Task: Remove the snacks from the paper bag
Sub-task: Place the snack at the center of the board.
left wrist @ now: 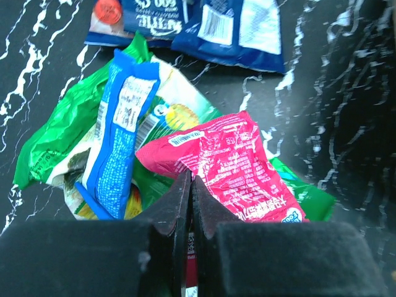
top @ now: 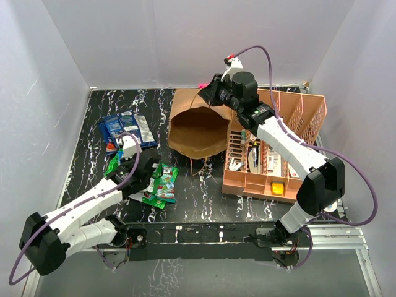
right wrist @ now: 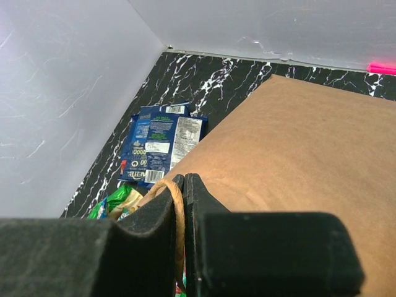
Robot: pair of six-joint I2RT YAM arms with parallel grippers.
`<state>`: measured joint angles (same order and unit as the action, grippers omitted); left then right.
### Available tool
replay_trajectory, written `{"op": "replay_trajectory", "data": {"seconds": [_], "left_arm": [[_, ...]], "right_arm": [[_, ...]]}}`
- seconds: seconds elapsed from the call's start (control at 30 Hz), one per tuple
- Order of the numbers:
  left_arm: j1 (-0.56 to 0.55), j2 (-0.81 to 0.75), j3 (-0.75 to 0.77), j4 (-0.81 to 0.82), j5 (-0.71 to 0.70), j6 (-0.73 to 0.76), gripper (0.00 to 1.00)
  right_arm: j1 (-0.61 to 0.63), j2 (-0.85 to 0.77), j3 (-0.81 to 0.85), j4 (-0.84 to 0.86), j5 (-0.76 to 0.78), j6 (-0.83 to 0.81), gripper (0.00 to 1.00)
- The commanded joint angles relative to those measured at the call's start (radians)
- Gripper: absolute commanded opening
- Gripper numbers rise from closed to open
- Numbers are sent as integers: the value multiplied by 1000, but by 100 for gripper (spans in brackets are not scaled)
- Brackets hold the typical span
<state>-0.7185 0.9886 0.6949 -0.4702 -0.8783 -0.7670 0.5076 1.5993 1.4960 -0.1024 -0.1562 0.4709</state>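
Observation:
My left gripper should keep going down and let go of the pink packet over the green packet, because the pink packet is spread low there, clear of the paper bag.
The brown paper bag stands tilted at the table's middle, its open mouth toward the arms. My right gripper is at its top far edge, shut on the bag's twisted paper handle; the bag's brown side covers the right part of the right wrist view. My left gripper is low over a pile of snacks left of the bag. It is shut on the edge of a pink packet. Beside it lie a blue packet and a green packet. The bag's inside looks dark.
Dark blue packets lie flat at the far left; they also show in the left wrist view and the right wrist view. The peach plastic basket with small items stands right of the bag. White walls enclose the table.

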Motion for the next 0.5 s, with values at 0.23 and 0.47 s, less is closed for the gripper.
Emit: {"op": "replay_trajectory", "data": {"seconds": [0.23,0.47], "left_arm": [[-2,-43,-171,118,-73,-172,0],[-2,-33,-189,137,-42,-178,0]], "right_arm": [[-4,-63,4,66,-24,16,7],[-4,-55,6,71,-43,31,7]]}}
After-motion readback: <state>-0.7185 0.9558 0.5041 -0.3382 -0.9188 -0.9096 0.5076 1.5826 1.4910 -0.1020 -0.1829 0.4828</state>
